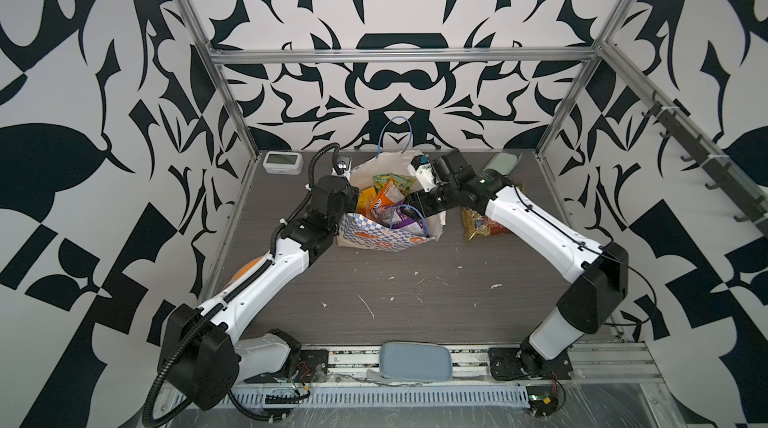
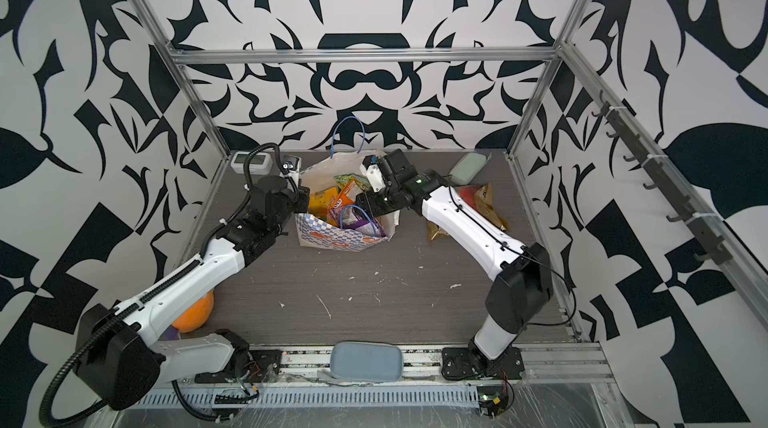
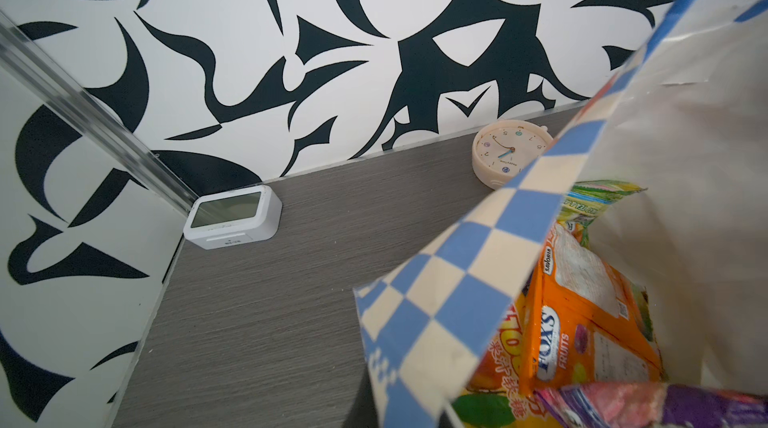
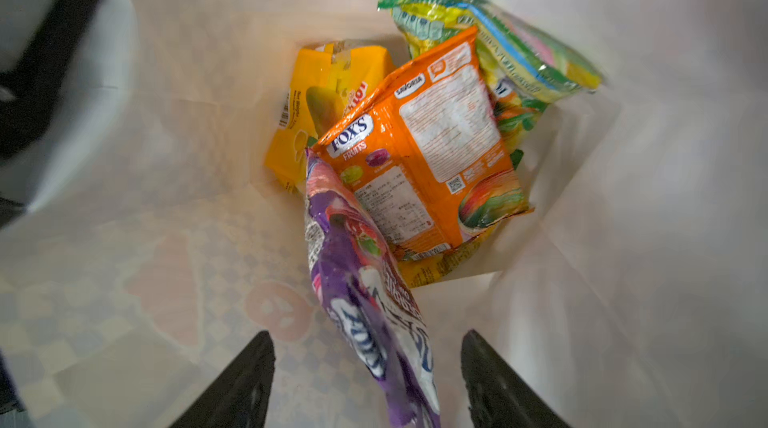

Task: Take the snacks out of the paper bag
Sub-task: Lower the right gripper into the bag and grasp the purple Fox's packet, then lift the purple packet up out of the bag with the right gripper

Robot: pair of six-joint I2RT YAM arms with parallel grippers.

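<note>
I see the purple packet standing on edge in front of the orange FOX'S packet, so I expect the purple packet to come out by itself when I lift it.
The paper bag stands open at the middle back of the table. My left gripper is shut on its checked left rim; its fingertips show at the bottom edge of the left wrist view. My right gripper hangs open in the bag's mouth, the purple packet rising between its fingers. Also in the bag are an orange FOX'S packet, a yellow-orange one and a green-yellow one. A clear multicoloured candy pack lies on the table, partly under the right arm.
A white digital clock sits in the back left corner, with a round cream clock behind the bag. A mint green case lies at back right. An orange plush is under the left arm, and a blue-grey pad lies at the front edge.
</note>
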